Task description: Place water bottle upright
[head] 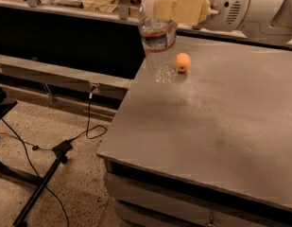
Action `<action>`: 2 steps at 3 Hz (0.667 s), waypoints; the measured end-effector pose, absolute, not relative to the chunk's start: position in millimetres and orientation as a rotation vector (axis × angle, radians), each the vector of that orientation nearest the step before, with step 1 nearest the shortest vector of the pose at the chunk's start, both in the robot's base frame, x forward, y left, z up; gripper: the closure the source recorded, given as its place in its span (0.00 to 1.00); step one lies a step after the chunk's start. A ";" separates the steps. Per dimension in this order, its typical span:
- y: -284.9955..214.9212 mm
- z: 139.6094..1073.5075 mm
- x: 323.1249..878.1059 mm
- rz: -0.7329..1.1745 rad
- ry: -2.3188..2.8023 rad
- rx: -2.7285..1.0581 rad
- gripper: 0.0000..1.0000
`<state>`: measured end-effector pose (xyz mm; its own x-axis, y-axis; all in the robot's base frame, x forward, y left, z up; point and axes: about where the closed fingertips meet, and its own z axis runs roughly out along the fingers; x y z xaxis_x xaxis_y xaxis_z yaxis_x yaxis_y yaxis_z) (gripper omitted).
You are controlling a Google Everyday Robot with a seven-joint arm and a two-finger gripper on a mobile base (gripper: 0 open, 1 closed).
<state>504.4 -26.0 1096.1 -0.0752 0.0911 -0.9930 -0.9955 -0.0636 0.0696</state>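
Note:
The water bottle is hanging at a slant with its base above the grey table, so next my gripper sets it upright and brings the bottle's base flat [166,117] down before it opens.
The water bottle [158,46] is clear ribbed plastic with a narrow red and white label band. It hangs nearly upright over the far left part of the grey table [216,117], its base well above the surface. My gripper [176,6] reaches in from the upper right with cream-coloured fingers [189,9] shut on the bottle's top, hiding the cap.
A small orange ball [183,62] lies on the table just right of the bottle. The table's left edge drops to a speckled floor with black cables [89,131] and a stand leg [39,188]. A dark counter with clutter runs along the back.

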 end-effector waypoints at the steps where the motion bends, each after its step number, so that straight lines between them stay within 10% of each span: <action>1: -34.2 1111.9 505.5 1.282 1.163 -1.084 1.00; 2: -47.8 1096.6 503.0 1.233 1.227 -0.957 1.00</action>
